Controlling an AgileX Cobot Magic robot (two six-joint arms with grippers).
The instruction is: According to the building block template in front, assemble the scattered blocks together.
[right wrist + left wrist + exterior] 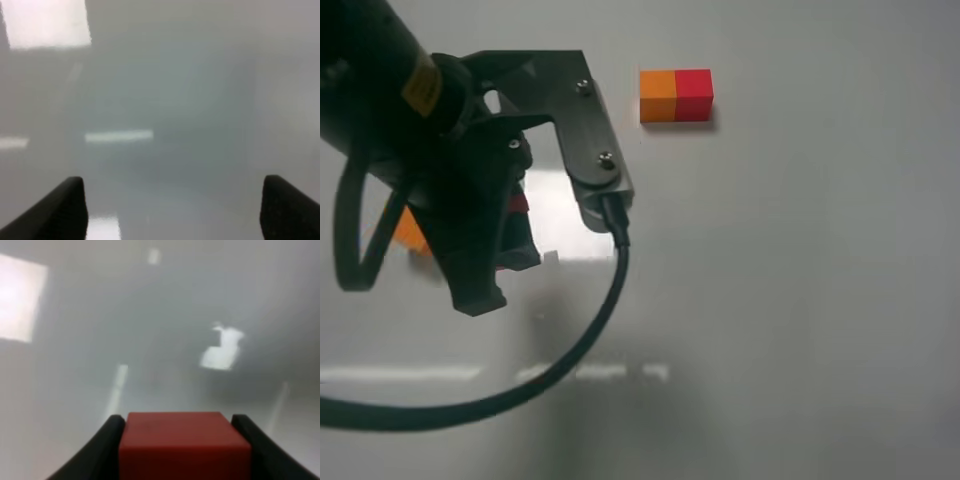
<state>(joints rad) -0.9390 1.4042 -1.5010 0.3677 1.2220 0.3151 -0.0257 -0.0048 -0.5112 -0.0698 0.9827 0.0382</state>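
The red cube hangs at a slant in the robot's left gripper, away from the orange cube, so the robot should bring it back, turn it straight and lower it next to the orange cube (410, 233).
The building block template (675, 96), an orange cube joined to a red one, lies on the table at the far middle. My left gripper (508, 238) is shut on the loose red cube (185, 445), which sits between its two black fingers (107, 440). Only slivers of red (519, 204) show under the arm in the high view. The loose orange cube (410, 231) lies on the table just left of that gripper, partly hidden by the arm. My right gripper (173, 182) is open and empty over bare table; it is out of the high view.
The left arm's metal bracket (590, 130) and black cable (600, 310) hang over the left half of the grey table (800, 300). Bright light reflections lie on the surface.
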